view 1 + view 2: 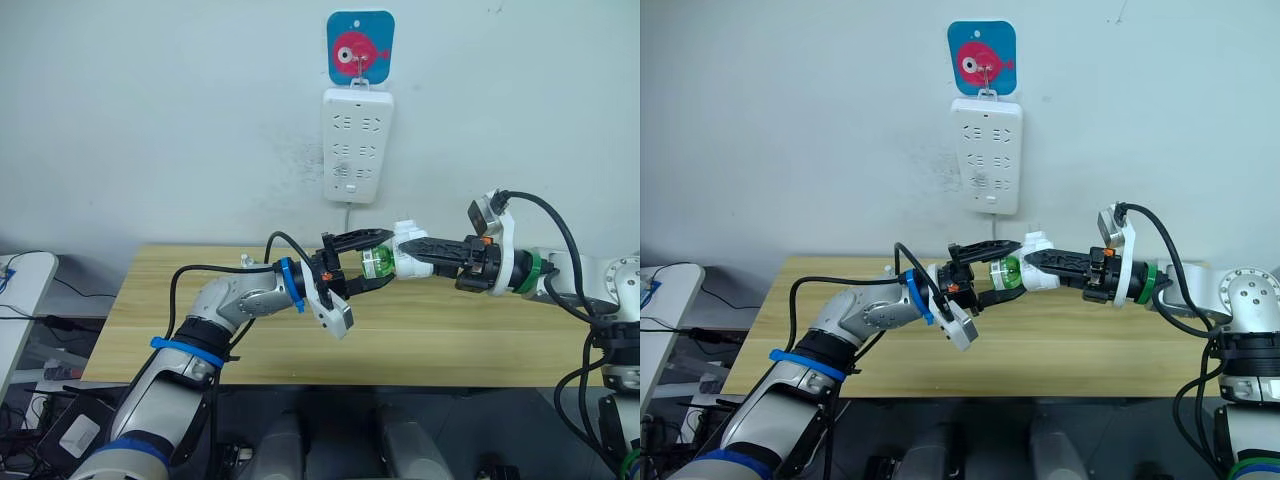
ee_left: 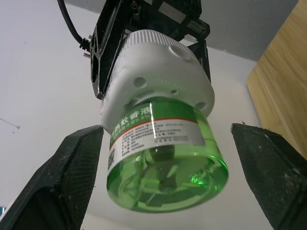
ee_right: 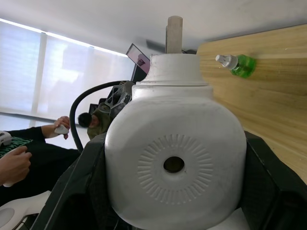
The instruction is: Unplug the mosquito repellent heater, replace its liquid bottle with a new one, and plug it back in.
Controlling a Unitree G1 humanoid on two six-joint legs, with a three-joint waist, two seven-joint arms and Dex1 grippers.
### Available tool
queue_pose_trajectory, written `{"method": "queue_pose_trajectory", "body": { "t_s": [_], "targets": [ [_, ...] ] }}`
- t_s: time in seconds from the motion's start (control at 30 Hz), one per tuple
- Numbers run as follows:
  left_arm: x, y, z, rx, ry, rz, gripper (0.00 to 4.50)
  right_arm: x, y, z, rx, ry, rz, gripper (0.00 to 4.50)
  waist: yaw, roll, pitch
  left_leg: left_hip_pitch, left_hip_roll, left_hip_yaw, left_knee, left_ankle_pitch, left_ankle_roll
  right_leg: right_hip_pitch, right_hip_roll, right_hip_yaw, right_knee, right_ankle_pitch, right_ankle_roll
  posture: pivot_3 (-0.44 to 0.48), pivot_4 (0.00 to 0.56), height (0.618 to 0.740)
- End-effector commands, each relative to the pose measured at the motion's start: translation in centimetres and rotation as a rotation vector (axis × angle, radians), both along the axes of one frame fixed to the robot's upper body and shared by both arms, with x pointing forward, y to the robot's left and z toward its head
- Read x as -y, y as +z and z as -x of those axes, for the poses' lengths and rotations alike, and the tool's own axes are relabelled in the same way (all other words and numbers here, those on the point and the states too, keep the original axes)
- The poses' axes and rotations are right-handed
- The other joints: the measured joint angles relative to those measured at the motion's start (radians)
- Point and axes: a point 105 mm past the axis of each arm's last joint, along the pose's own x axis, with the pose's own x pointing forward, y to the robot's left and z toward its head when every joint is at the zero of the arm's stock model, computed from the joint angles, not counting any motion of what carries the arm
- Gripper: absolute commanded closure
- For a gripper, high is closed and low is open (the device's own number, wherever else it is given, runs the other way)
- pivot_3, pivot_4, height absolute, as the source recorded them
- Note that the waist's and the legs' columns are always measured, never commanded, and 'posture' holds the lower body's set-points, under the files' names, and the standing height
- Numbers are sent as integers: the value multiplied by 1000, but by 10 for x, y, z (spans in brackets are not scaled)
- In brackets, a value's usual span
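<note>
My gripper will twist the green liquid bottle (image 1: 377,262) once. The bottle will turn in place and stay attached, because the bottle's shoulder is sunk in the heater's opening (image 2: 165,99).
The white mosquito repellent heater (image 1: 408,250) hangs in the air above the table, below the wall strip, with its green liquid bottle (image 1: 375,264) screwed into it. My right gripper (image 1: 413,256) is shut on the heater's body; in the right wrist view the vent hole of the heater (image 3: 173,164) faces the camera between the black fingers (image 3: 79,191). My left gripper (image 1: 386,254) is open around the bottle. In the left wrist view its fingers (image 2: 72,177) flank the bottle (image 2: 168,163) with a gap on each side. A second green bottle (image 3: 238,64) stands upright on the wooden table.
A long white power strip (image 1: 357,145) hangs on the wall under a blue fish hook (image 1: 360,46), its cord dropping behind the wooden table (image 1: 450,340). A white side table (image 1: 20,300) stands at far left. A seated person (image 3: 29,143) is in the background.
</note>
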Motion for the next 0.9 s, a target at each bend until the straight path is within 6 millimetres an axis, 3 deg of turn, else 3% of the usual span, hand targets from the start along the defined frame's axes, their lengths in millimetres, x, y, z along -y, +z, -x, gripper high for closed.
{"method": "queue_pose_trajectory", "body": {
  "t_s": [0.03, 0.57, 0.67, 0.83, 0.9],
  "targets": [
    [4, 11, 4, 41, -35, 36, 0, -1, 12, 4, 48, 14, -32, 1512, -3, 0, 0, 0, 0, 0, 0, 0, 0, 0, 0, 0, 0, 0, 0, -104, 211, 740],
    [-6, 9, 12, 36, -50, 38, 0, 7, 13, -1, 33, -15, -32, 1512, -8, 0, 0, 0, 0, -1, 0, 0, 0, 0, 0, 0, 0, 0, 0, -102, 208, 740],
    [-6, 8, 11, 33, -49, 31, 625, 7, 13, 0, 32, -10, -32, 1512, -8, 0, 0, 0, 0, -1, 0, 0, 0, 0, 0, 0, 0, 0, 0, -103, 207, 740],
    [-5, 8, 10, 27, -49, 32, 2189, 5, 13, 2, 35, 2, -33, 1512, -8, 0, 0, 0, 0, -1, 0, 0, 0, 0, 0, 0, 0, 0, 0, -105, 206, 740],
    [-5, 9, 10, 26, -51, 35, 2226, 5, 13, 2, 35, 6, -34, 1512, -8, 0, 0, 0, 0, -1, 0, 0, 0, 0, 0, 0, 0, 0, 0, -104, 205, 740]
  ]
}}
